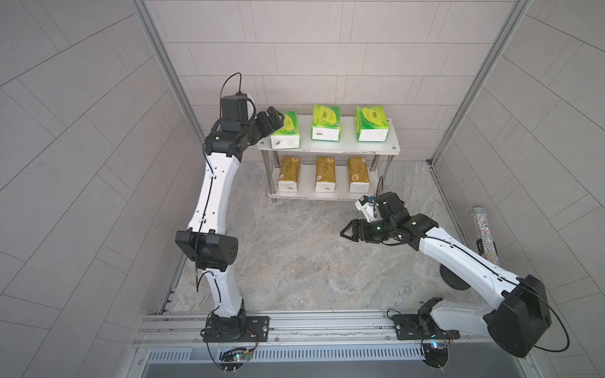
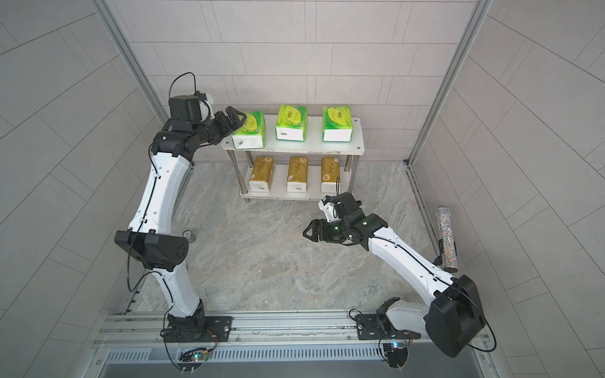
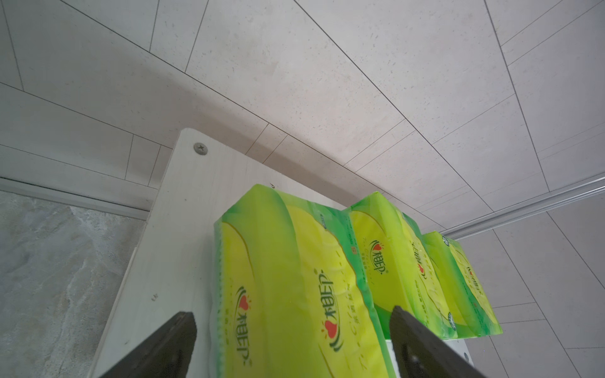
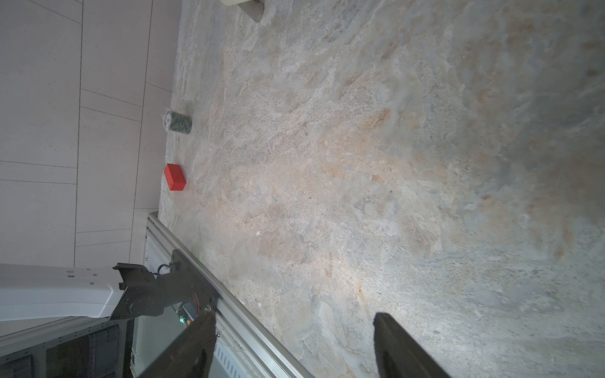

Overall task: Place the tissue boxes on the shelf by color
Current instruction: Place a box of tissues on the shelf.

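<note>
The green tissue box by my left gripper is too near the top board's front edge [image 1: 285, 150]. I should move back and push the tissue box inward on its white front [image 1: 285, 141].
The shelf [image 1: 347, 148] stands against the back wall. Three green-and-yellow tissue boxes sit on its top board: left [image 1: 285, 131], middle [image 1: 325, 122], right [image 1: 372, 123]. Three gold-brown ones [image 1: 325, 173] lie in a row on the lower board [image 1: 307, 195]. My left gripper [image 1: 278, 119] [image 3: 291, 314] is open above the left edge of the left green pack [image 3: 288, 278]. Both fingers are still up at its left side, and the pack rests on the board [image 3: 183, 229]. My right gripper [image 1: 345, 232] [image 4: 294, 315] hovers open and empty over the stone floor in front of the shelf.
A glittery cylinder [image 1: 484, 235] on a black stand leans at the right wall. A red block [image 4: 175, 176] and a small camouflage roll [image 4: 178, 122] lie by the left wall. The arms' mounting rail [image 1: 294, 322] runs along the front edge.
</note>
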Robot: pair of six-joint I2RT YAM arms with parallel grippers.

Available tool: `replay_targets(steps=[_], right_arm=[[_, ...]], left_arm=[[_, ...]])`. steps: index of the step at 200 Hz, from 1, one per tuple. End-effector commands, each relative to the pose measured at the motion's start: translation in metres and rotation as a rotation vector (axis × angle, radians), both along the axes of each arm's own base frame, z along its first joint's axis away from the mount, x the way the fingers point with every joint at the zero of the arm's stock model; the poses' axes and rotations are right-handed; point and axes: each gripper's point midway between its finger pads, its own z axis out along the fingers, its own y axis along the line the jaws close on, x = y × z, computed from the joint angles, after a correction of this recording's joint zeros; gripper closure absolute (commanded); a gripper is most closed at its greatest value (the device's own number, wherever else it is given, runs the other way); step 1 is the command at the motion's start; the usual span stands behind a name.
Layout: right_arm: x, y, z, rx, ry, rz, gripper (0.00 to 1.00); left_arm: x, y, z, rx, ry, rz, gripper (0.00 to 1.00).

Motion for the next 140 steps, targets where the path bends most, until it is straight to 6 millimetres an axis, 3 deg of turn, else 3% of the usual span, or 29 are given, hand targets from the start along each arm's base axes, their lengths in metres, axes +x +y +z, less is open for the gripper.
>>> replay_targets(steps=[1,97,140], right_arm=[[0.003,0.002,0.001,0.001,-0.01,-0.005,0.21],[0.01,0.004,-0.007,-0.016,0.01,-0.012,0.21],[0.014,0.006,-0.006,-0.027,0.002,-0.001,0.21]], left_arm=[[-0.023,0.007,0.036,0.056,-0.092,0.003,0.0],[-0.111,0.002,0.01,0.424,-0.117,-0.181,0.0],[-0.119,-0.005,-0.02,0.632,-0.067,-0.232,0.01]])
